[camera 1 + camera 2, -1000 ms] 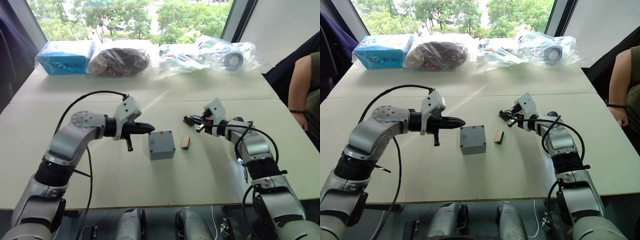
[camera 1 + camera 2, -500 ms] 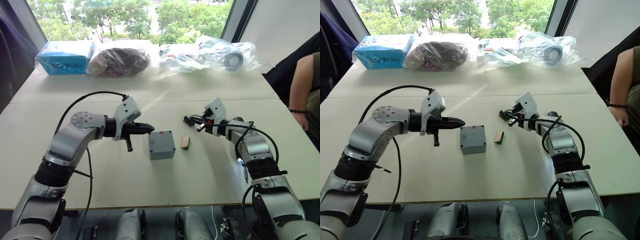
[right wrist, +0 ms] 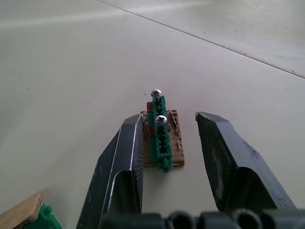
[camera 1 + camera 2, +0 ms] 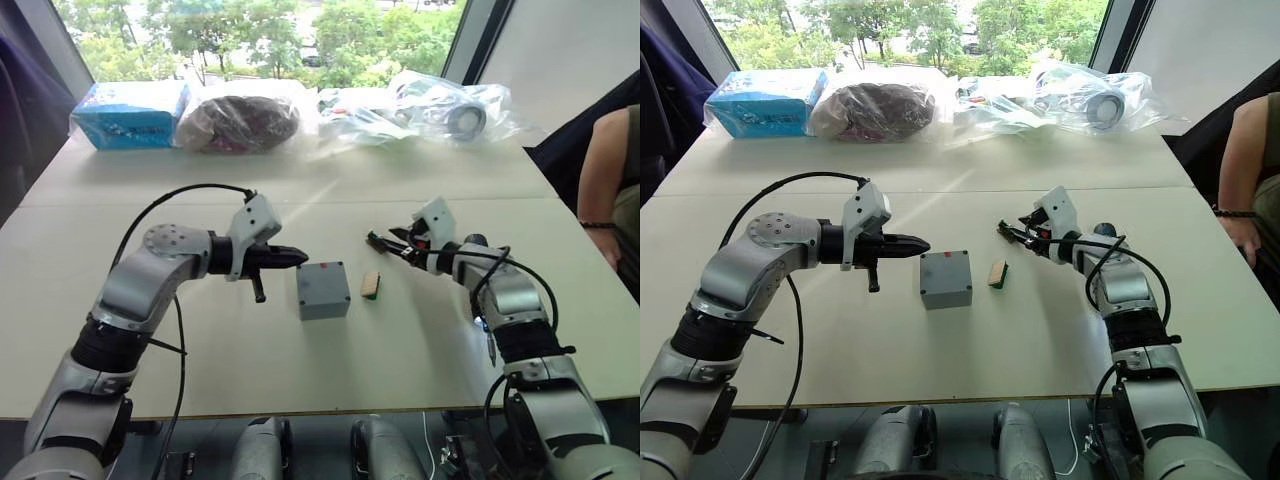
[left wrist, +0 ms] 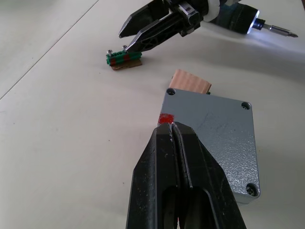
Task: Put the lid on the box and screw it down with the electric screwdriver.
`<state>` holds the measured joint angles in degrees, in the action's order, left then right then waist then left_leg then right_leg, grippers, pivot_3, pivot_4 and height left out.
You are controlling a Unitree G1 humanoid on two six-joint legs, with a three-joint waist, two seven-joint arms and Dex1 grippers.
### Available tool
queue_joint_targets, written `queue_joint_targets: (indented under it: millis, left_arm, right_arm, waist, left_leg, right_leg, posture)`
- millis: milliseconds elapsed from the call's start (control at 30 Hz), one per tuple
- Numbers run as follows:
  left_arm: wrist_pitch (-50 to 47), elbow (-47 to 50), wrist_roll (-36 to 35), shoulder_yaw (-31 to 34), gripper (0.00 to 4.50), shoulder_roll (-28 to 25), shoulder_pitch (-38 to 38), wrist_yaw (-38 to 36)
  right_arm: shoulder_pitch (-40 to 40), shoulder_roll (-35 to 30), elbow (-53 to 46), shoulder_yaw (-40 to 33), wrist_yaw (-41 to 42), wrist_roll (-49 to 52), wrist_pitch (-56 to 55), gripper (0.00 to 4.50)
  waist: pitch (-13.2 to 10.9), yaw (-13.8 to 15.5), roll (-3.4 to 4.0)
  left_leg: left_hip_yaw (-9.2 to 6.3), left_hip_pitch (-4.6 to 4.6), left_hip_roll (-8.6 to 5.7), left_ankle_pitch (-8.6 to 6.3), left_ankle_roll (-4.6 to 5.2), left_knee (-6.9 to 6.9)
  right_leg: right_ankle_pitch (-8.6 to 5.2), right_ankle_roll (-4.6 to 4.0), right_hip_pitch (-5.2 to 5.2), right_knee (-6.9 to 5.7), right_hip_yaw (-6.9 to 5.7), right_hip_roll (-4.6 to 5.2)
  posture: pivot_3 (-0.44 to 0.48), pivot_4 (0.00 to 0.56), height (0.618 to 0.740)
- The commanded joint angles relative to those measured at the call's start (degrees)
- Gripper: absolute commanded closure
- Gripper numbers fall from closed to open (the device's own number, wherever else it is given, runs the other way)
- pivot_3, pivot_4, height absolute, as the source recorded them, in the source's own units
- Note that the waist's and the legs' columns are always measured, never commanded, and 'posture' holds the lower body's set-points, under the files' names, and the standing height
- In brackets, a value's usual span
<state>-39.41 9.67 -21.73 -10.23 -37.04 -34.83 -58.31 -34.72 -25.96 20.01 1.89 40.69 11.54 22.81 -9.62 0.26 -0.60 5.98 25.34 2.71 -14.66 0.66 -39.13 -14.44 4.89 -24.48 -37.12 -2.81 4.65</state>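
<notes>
The small screw should come loose and leave its block behind when the robot lifts, because the small screw's head [image 3: 161, 119] sticks up clear above the green slots [image 3: 163, 143].
The grey box [image 4: 325, 303] stands mid-table, and the flat lid [image 5: 214, 133] with its corner holes lies on top of it. My left gripper [image 5: 172, 128] is shut and empty, its tips at the box's left edge by a red mark. To the right, my right gripper [image 3: 170, 116] is open and low over the table. Its fingers straddle a small green-and-tan block [image 3: 160, 136] that holds two screws. The electric screwdriver [image 5: 238, 19], its white light on, lies along my right forearm with the bit pointing back toward me.
A second tan-and-green block [image 4: 371, 285] lies just right of the box. A blue carton [image 4: 130, 113] and several plastic bags [image 4: 440, 105] line the table's far edge. A person's arm [image 4: 605, 175] rests at the right edge.
My right gripper has opened, and its fingers now sit on either side of the small green block. The left arm and the box have not moved.
</notes>
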Motion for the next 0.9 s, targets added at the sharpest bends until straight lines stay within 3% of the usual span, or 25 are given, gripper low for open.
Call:
queue_joint_targets:
  millis: [33, 133, 233, 333, 900]
  left_arm:
    - [0.81, 1.15, 0.29, 0.50, 4.50, -0.16, -0.41, 0.36]
    - [0.70, 1.35, 0.29, 0.49, 4.50, -0.25, -0.36, 0.42]
    - [0.63, 1.56, 0.27, 0.52, 4.50, -0.23, -0.26, 0.59]
    - [0.67, 1.58, 0.23, 0.50, 4.50, -0.25, -0.28, 0.69]
    - [0.76, 1.36, -0.02, 0.59, 4.50, -0.02, -0.55, 1.11]
  right_arm:
    - [-0.35, 0.07, -1.80, -0.73, 0.13, 0.19, -0.48, 2.72]
    - [-0.64, 0.19, -1.25, -0.64, 0.08, -0.04, -0.59, 2.72]
    - [-0.59, 0.19, -0.98, -0.44, 0.11, -0.31, -0.80, 3.39]
    - [-0.42, 0.11, -0.97, -0.07, 0.12, -0.78, -1.07, 4.42]
    - [-0.52, 0.15, -4.23, -3.37, -0.33, 1.20, -0.69, 4.42]
  waist:
    - [0.00, 0.03, 0.00]
    - [0.00, 0.02, 0.00]
    - [0.00, -0.01, 0.00]
    - [0.00, 0.00, 0.00]
    - [0.00, 0.01, 0.00]
  left_leg:
    - [0.00, 0.00, 0.00, 0.00, 0.00, 0.00]
    - [0.00, 0.00, 0.00, 0.00, 0.00, 0.00]
    - [0.00, 0.00, 0.00, 0.00, 0.00, 0.00]
    - [0.00, 0.00, 0.00, 0.00, 0.00, 0.00]
    - [0.00, 0.00, 0.00, 0.00, 0.00, 0.00]
  right_leg:
    - [0.00, 0.00, 0.00, 0.00, 0.00, 0.00]
    - [0.00, 0.00, 0.00, 0.00, 0.00, 0.00]
    - [0.00, 0.00, 0.00, 0.00, 0.00, 0.00]
    - [0.00, 0.00, 0.00, 0.00, 0.00, 0.00]
    - [0.00, 0.00, 0.00, 0.00, 0.00, 0.00]
  posture:
    - [0.000, 0.150, 0.740]
    - [0.000, 0.150, 0.740]
    - [0.000, 0.150, 0.740]
    - [0.000, 0.150, 0.740]
    - [0.000, 0.150, 0.740]
